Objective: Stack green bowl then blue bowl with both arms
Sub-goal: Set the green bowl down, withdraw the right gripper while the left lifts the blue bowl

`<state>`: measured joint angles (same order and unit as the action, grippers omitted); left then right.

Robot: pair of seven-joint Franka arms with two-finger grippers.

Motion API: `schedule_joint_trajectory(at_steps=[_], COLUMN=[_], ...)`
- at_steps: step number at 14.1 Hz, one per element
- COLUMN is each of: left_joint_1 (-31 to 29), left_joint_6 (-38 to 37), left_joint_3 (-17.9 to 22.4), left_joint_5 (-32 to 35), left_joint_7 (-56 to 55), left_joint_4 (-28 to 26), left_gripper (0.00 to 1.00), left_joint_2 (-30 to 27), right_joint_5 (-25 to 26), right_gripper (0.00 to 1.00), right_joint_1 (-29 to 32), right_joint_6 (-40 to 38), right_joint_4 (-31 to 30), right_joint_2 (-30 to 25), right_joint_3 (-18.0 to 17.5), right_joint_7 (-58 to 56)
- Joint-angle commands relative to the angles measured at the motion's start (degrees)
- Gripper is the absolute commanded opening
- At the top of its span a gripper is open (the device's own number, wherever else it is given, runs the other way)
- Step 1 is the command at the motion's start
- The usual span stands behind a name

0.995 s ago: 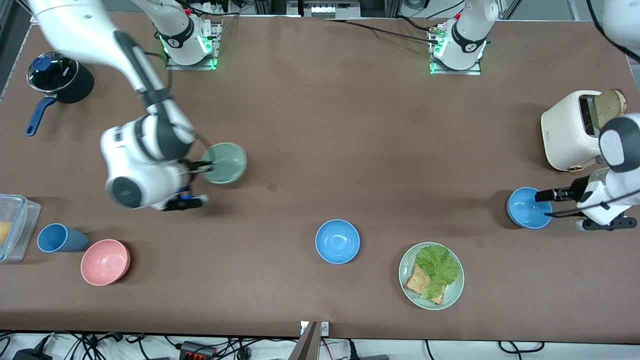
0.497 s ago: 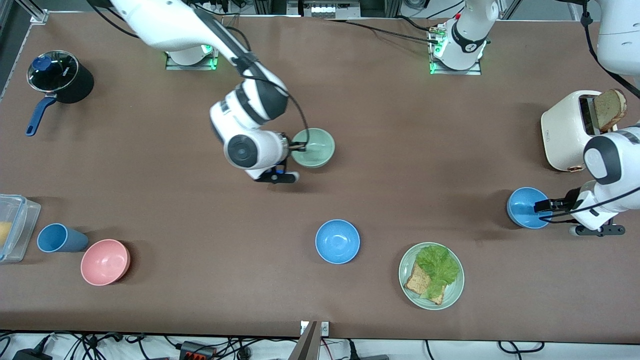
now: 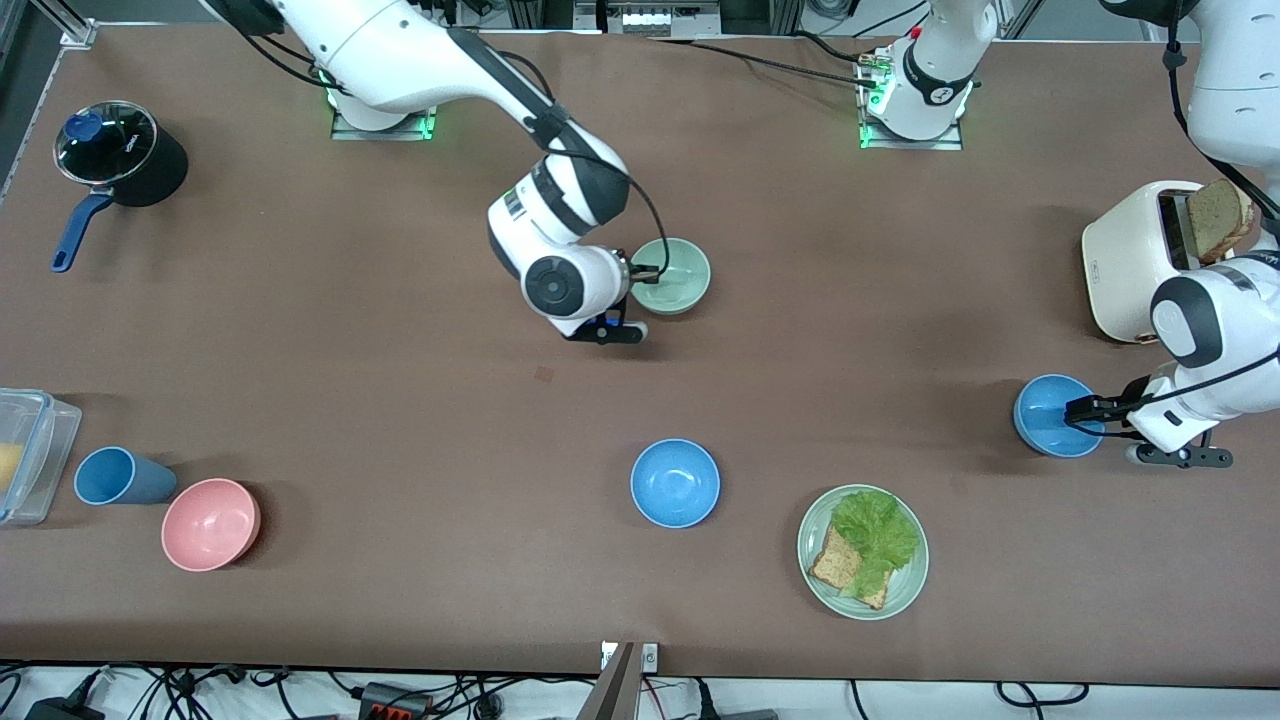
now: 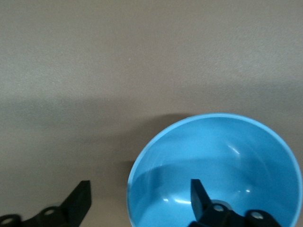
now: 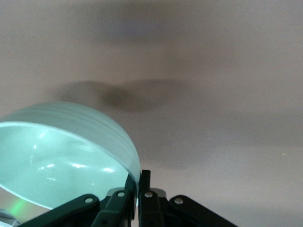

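The green bowl (image 3: pixel 679 277) hangs at a slant from my right gripper, so next I put it down flat and retreat before my left gripper brings the blue bowl (image 3: pixel 1046 418).
The pale green bowl (image 3: pixel 676 276) hangs above the middle of the table. My right gripper (image 3: pixel 648 272) is shut on its rim; in the right wrist view the fingers pinch the wall of the green bowl (image 5: pixel 61 151) at the right gripper (image 5: pixel 138 182). A blue bowl (image 3: pixel 1048 412) sits on the table at the left arm's end. My left gripper (image 3: pixel 1085 412) is open and straddles its rim. In the left wrist view one of the fingers (image 4: pixel 201 198) is inside the blue bowl (image 4: pixel 227 156) and the other is outside. A second blue bowl (image 3: pixel 675 483) rests mid-table, nearer the camera.
A green plate (image 3: pixel 905 590) with lettuce and toast lies beside the second blue bowl. A white toaster (image 3: pixel 1135 260) with bread stands by the left arm. At the right arm's end are a pink bowl (image 3: pixel 210 524), blue cup (image 3: pixel 115 477), clear container (image 3: pixel 30 450) and black pot (image 3: pixel 125 152).
The right arm has carried the green bowl from the right arm's end toward the table's middle. The left gripper has come down onto the blue bowl's rim, moving a little sideways.
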<state>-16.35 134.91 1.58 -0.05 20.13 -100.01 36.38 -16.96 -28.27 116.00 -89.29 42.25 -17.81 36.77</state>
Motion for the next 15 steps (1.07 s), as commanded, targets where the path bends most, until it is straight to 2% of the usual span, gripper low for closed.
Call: schedule_joint_trajectory(at_steps=[1,2,3,5,7,10,13,15], left_joint_1=[-0.4,-0.4,-0.4,-0.8,-0.8,-0.8,-0.4,-0.1], left_joint_6=[0.9,0.8,0.7,0.6,-0.1,-6.1,-16.5,-23.2], left_joint_3=[-0.6,-0.6,-0.8,-1.1,-1.1,-2.8,-5.0,-5.3], left_joint_5=[0.8,0.8,0.8,0.6,0.7,0.6,0.4,0.4], left_joint_7=[1.5,1.4,1.4,2.3,3.3,5.1,3.1,0.8], left_joint_4=[-0.8,-1.1,-1.1,-1.1,-1.1,-1.1,-1.1,-1.0], left_gripper=[0.64,0.45,0.28,0.04,0.01,0.01,0.01,0.01], left_joint_2=[-0.5,-0.6,-0.7,-0.7,-0.9,-3.2,-8.3,-12.3], right_joint_5=[0.3,0.3,0.9,4.9,7.5,10.3,13.0,16.1], right_gripper=[0.27,0.96,1.00,1.00,1.00,1.00,1.00,1.00], right_joint_1=[-0.3,-0.3,-0.4,0.1,2.2,8.6,14.7,19.0], right_joint_6=[0.8,0.8,0.7,0.1,-4.7,-9.2,-10.7,-12.0], right_joint_4=[1.3,1.4,1.7,3.7,4.4,4.5,4.5,4.5], right_joint_2=[1.4,1.1,0.8,-1.2,-5.4,-13.0,-18.3,-20.0], right_joint_3=[0.5,0.6,0.6,0.6,0.8,2.3,2.3,2.3], right_joint_7=[0.9,2.2,3.3,4.3,4.2,3.3,2.8,-1.5])
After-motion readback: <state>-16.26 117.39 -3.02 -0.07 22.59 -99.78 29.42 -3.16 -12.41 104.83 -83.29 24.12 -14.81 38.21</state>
